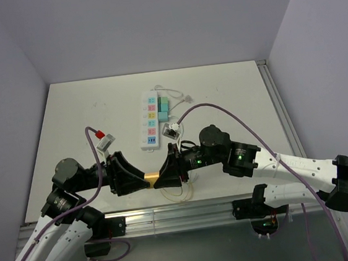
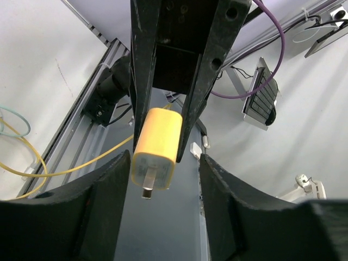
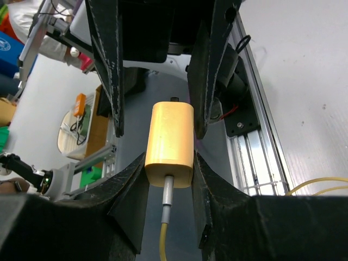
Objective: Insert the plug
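Observation:
The yellow plug [image 3: 171, 133] sits at a slant in my right gripper, so my left gripper should hold the plug's prong end while my right gripper grips the plug's cable end [image 3: 168, 175] straight on.
A yellow plug [image 1: 152, 178] with a yellow cable [image 3: 162, 239] hangs above the table's front edge, between my two grippers, which face each other. My right gripper [image 1: 162, 177] is shut on the plug's cable end [image 3: 169, 142]. In the left wrist view the plug [image 2: 156, 147] points its metal prong [image 2: 147, 185] toward the camera. My left gripper [image 2: 165, 163] is open, with its fingers on either side of the plug's prong end and not pressing on it. The white power strip [image 1: 151, 128] lies flat mid-table, beyond both grippers.
Teal adapters [image 1: 164, 106] sit beside the strip, with a thin white cable behind them. A small white camera [image 1: 172, 130] and a red-and-white one are mounted on my two arms. Yellow cable loops [image 1: 180, 193] rest at the front edge by the metal rail [image 1: 170, 213].

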Action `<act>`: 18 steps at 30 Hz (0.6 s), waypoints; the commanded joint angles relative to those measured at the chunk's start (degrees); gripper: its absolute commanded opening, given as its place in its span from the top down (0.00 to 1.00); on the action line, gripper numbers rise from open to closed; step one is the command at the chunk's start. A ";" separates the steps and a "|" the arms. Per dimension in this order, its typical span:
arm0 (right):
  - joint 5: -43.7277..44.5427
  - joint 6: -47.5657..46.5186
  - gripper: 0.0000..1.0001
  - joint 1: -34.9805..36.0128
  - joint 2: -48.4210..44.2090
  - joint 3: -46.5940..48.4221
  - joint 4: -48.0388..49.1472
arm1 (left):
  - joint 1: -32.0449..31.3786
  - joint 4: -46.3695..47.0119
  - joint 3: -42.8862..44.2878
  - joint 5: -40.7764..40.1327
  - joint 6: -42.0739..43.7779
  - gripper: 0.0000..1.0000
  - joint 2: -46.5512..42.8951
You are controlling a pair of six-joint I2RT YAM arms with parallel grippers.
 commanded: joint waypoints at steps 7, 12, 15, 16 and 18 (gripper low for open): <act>-3.73 2.22 1.00 -0.71 0.72 2.16 7.27 | -0.41 2.07 1.55 1.78 0.53 0.70 0.56; -4.09 2.48 0.87 -0.71 1.69 2.95 7.10 | -0.32 -1.17 2.86 -1.55 0.62 1.00 1.53; -2.07 1.78 0.53 -0.79 1.34 3.13 4.29 | -0.41 -2.32 3.22 -5.51 0.53 1.00 1.26; 0.72 1.25 0.45 -0.71 0.55 3.13 1.67 | -0.41 -2.59 3.39 -7.43 0.62 1.00 0.74; 5.20 0.90 0.31 -0.79 -1.12 2.26 -1.15 | -0.41 -4.86 4.09 -9.72 1.32 1.00 0.30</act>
